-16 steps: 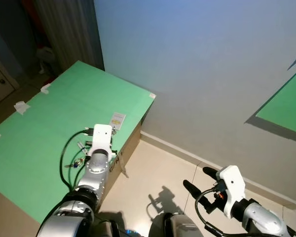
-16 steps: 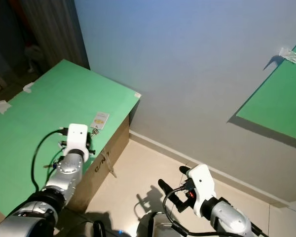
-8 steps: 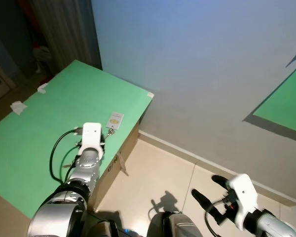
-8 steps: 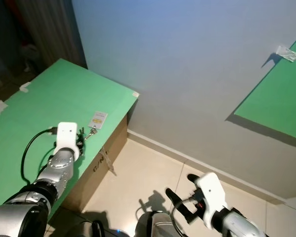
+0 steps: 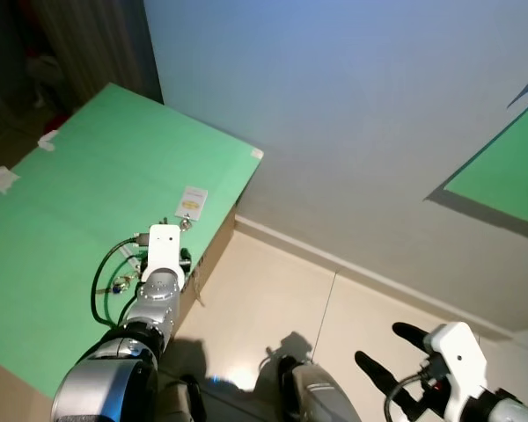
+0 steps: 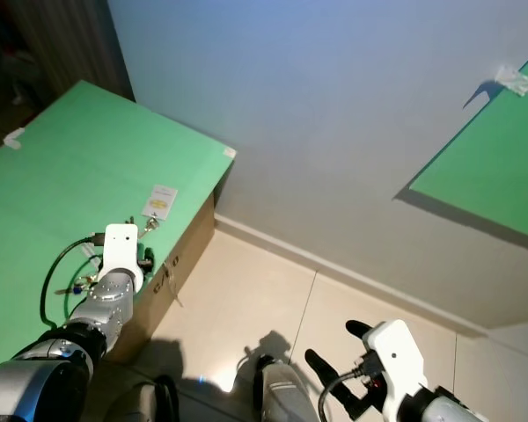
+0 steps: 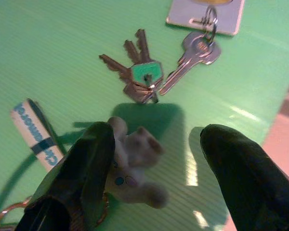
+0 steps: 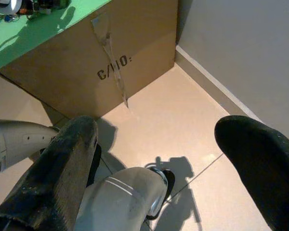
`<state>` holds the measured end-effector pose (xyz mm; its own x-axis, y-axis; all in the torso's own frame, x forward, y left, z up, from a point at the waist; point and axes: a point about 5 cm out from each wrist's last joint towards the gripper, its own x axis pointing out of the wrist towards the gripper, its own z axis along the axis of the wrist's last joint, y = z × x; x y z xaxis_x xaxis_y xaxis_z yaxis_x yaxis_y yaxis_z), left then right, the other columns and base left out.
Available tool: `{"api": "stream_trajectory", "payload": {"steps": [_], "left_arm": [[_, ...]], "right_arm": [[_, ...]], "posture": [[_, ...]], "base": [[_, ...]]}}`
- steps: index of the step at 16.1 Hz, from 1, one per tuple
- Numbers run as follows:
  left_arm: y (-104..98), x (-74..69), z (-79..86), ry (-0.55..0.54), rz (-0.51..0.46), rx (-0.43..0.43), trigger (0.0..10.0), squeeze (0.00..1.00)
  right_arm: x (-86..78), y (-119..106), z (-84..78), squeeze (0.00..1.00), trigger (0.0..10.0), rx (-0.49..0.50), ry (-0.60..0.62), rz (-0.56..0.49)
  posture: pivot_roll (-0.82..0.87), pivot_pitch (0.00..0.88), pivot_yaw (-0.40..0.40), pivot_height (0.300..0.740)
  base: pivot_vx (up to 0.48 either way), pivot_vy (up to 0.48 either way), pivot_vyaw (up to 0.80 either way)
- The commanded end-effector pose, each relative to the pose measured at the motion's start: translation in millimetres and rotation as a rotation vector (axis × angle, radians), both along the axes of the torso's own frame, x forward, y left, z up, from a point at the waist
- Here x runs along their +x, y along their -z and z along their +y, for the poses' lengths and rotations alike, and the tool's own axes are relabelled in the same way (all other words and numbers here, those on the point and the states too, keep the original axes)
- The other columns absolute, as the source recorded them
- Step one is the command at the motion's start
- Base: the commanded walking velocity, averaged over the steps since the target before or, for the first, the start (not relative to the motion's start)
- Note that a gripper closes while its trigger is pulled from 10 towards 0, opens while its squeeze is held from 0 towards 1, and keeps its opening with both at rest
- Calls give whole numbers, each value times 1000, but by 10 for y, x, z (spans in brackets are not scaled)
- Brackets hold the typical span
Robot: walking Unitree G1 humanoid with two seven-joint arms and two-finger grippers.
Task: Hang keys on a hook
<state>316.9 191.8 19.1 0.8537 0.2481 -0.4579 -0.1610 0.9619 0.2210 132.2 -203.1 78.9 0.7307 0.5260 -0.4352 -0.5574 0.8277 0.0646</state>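
The white label is bunched up with the bear charm (image 5: 125,281), so I expect both to hang and swing from the key ring as I carry it.
On the green tabletop (image 5: 62,211) lies a bunch of keys (image 7: 142,77) with one green-capped head. Beside it a silver key (image 7: 195,55) is ringed to a white card tag (image 7: 204,14), which sits near the table's corner (image 5: 192,201). A small pale plush bear charm (image 7: 135,168) and a white strap with blue print (image 7: 36,132) lie closer. My left gripper (image 7: 159,159) hovers open just over the bear, which is partly hidden behind one finger (image 7: 86,163). My right gripper (image 5: 396,356) hangs open high over the floor.
The green top covers a cardboard box (image 8: 111,53) marked "C/NO:". Beige floor tiles (image 5: 282,290) run between the box and the grey wall (image 5: 334,132). A green panel (image 5: 502,176) is taped to the wall at the upper right. Dark furniture stands at the far left.
The whole view has shifted, so the camera moved. My left gripper stays over the keys. My right gripper has sunk toward the lower right of the view.
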Motion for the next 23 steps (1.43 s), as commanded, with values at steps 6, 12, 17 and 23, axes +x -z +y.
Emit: {"api": "stream_trajectory", "payload": {"steps": [6,12,17,23], "left_arm": [[149,-142,73,-72,97,62,10000,0],[281,-250,42,-144,163,-113,1098,0],[267,-225,37,-67,182,-101,0,0],[97,-89,75,4,44,-96,0,0]], "right_arm": [[-113,72,-127,0,10000,-17,41,55],[-66,176,-163,0,10000,-22,24,64],[-12,152,-107,0,10000,-11,19,45],[94,134,-10,0,10000,13,27,16]], "posture": [[-543,295,-91,740],[-527,277,-106,740],[-521,280,-102,740],[-488,265,-74,740]], "base": [[0,0,0],[0,0,0],[0,0,0],[0,0,0]]}}
